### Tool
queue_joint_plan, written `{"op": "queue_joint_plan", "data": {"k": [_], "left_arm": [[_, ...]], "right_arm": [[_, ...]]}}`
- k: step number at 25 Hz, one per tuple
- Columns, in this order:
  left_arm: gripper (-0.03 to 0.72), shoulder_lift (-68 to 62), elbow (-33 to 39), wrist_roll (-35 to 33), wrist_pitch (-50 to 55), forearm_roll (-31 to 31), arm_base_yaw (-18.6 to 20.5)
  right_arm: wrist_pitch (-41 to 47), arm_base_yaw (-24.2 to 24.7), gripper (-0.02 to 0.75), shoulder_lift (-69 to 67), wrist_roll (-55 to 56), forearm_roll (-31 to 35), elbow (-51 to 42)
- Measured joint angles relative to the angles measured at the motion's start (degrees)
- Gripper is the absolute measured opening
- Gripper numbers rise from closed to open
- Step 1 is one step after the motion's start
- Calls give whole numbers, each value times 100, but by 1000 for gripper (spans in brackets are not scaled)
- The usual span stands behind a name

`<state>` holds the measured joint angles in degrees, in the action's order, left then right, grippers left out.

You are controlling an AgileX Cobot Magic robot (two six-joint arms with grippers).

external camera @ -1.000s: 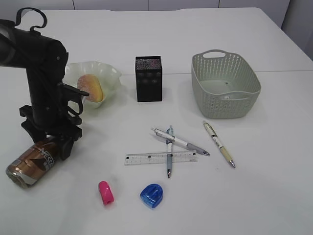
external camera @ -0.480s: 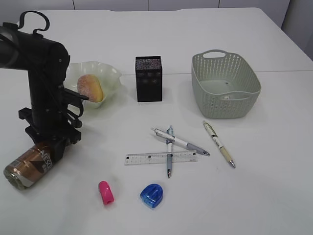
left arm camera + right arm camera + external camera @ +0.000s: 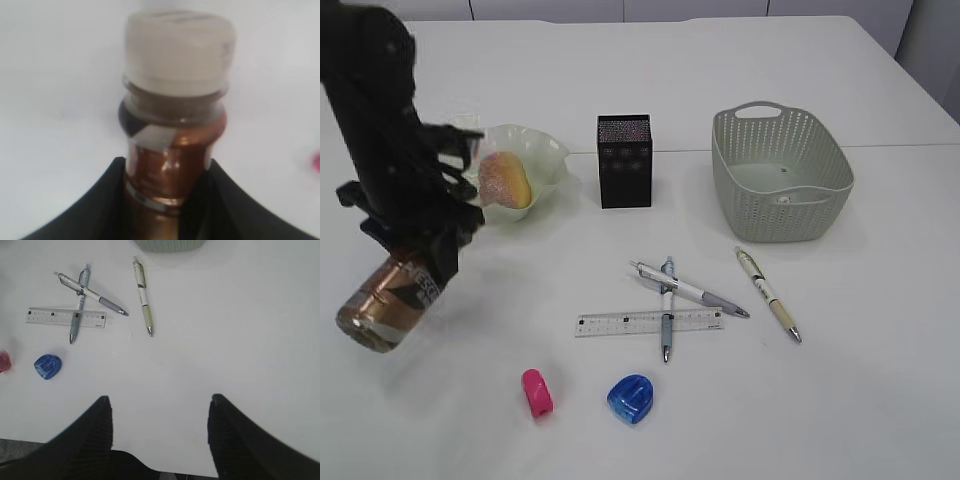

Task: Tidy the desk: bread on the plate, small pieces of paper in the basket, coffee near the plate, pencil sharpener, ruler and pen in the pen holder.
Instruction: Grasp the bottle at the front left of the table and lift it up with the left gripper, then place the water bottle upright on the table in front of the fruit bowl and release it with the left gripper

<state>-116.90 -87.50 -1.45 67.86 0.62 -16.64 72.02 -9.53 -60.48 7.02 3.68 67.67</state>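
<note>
I should turn the coffee bottle [image 3: 390, 300] upright before I stand it just in front of the plate, because the bottle is tilted in my left gripper with its base off the table.
My left gripper [image 3: 415, 262] is shut on a brown coffee bottle [image 3: 390, 297] and holds it tilted off the table at the left; in the left wrist view the bottle [image 3: 172, 150] with its white cap sits between the jaws. The bread [image 3: 504, 178] lies on the white wavy plate [image 3: 545, 150]. Three pens [image 3: 688, 290] and a clear ruler [image 3: 620, 323] lie mid-table, also in the right wrist view [image 3: 65, 317]. A pink sharpener [image 3: 536, 392] and a blue sharpener [image 3: 630, 399] lie near the front. The black pen holder [image 3: 624, 160] stands behind. My right gripper [image 3: 160, 407] is open and empty.
A grey-green perforated basket [image 3: 780, 175] stands at the back right. No paper pieces show. The table's front edge shows at the bottom left of the right wrist view.
My left gripper has lifted the coffee bottle off the table and tilted it more upright, moving up and slightly left. The other things have not moved.
</note>
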Motion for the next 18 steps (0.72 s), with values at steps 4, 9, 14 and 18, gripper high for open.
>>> {"op": "queue_joint_plan", "data": {"k": [4,9,14,18], "left_arm": [[293,898,11,0,-155,170,194],[293,2137,587,21,-1135,182,240],[293,3551,2401,57,-3438,216,240],[293,4348,4321,69,-6356,377,240]], "right_arm": [[0,0,472,0,0,-11,0],[0,0,472,60,0,-11,0],[0,0,472,267,0,-94,0],[0,0,471,433,0,-246,0]]}}
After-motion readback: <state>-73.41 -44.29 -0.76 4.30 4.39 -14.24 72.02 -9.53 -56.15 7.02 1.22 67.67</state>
